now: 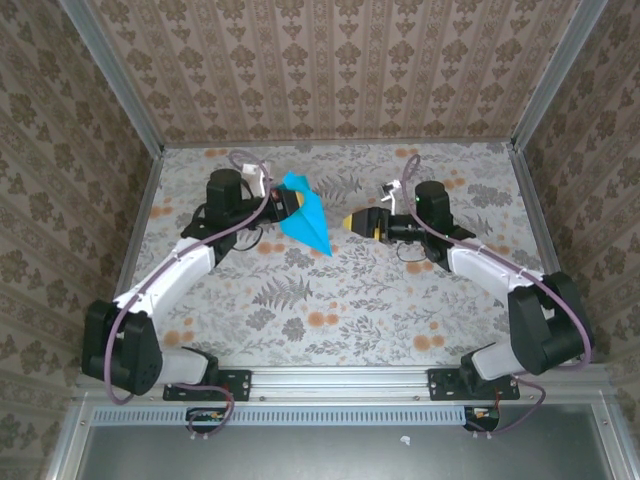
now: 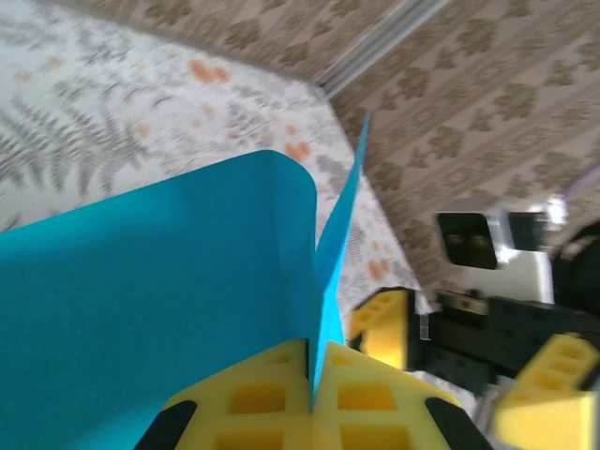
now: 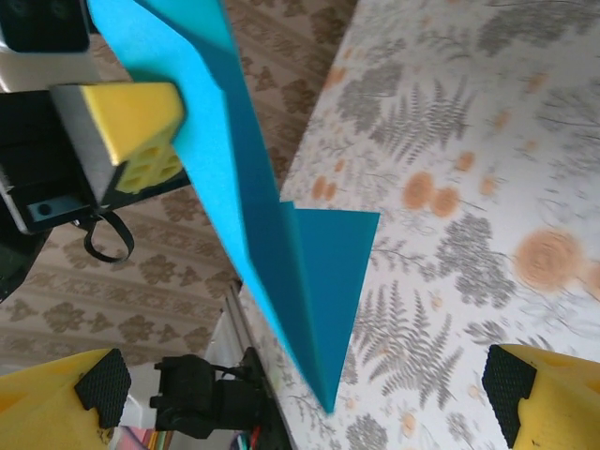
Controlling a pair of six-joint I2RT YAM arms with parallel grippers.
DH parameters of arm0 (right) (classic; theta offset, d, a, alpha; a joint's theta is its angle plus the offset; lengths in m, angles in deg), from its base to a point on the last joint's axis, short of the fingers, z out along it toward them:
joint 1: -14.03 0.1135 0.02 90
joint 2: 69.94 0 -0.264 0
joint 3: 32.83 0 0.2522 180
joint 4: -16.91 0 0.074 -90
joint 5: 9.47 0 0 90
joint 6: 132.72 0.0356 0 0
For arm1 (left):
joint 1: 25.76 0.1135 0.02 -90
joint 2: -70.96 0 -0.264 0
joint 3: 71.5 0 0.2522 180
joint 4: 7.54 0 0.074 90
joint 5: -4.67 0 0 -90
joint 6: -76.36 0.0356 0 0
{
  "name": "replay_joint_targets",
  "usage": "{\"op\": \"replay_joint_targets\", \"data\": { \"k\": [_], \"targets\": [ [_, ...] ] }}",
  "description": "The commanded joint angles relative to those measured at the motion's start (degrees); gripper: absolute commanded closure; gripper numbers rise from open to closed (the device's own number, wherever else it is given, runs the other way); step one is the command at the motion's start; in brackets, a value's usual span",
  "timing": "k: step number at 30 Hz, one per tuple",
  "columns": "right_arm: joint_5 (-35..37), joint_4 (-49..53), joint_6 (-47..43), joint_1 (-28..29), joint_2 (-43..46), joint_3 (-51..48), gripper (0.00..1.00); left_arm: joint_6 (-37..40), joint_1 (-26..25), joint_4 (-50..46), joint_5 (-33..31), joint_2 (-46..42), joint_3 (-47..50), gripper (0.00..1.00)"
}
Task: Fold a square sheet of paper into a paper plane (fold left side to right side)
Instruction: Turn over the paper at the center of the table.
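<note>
The robot's left gripper holds the paper plane upright by its wide end (image 1: 299, 182), so next the right gripper grasps the edge (image 1: 325, 216) facing it, turns the plane and sets it down flat.
The square sheet of paper is folded into a pointed cyan-blue paper plane (image 1: 308, 215), held up over the back middle of the table with its tip towards the near right. My left gripper (image 1: 290, 203) is shut on its wide end. In the left wrist view the yellow pads (image 2: 272, 394) pinch the paper plane (image 2: 169, 281) at its centre fold. My right gripper (image 1: 350, 221) faces the tip from the right, open, with nothing between its fingers. In the right wrist view the paper plane (image 3: 281, 234) hangs ahead of my right gripper (image 3: 305, 398), its tip between the spread fingers.
The floral table (image 1: 330, 300) is walled by patterned panels on three sides, with a metal rail (image 1: 340, 380) along the near edge. Cables loop near both wrists. The two arms reach towards each other at the back of the table.
</note>
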Motion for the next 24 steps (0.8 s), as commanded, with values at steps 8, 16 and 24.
{"op": "replay_joint_targets", "data": {
  "k": [8, 16, 24],
  "targets": [
    [-7.47, -15.27, 7.74, 6.29, -9.54, 7.08, 0.0, -2.85, 0.12, 3.93, 8.58, -2.41, -1.96, 1.0],
    [-8.45, -25.68, 15.46, 6.85, -12.8, 8.81, 0.26, -4.53, -0.14, 5.28, 9.56, -2.56, -1.31, 1.0],
    [-7.73, -23.04, 13.2, 5.42, -10.61, 7.65, 0.54, -4.91, -0.16, 4.61, 9.32, -2.38, -0.84, 1.0]
  ]
}}
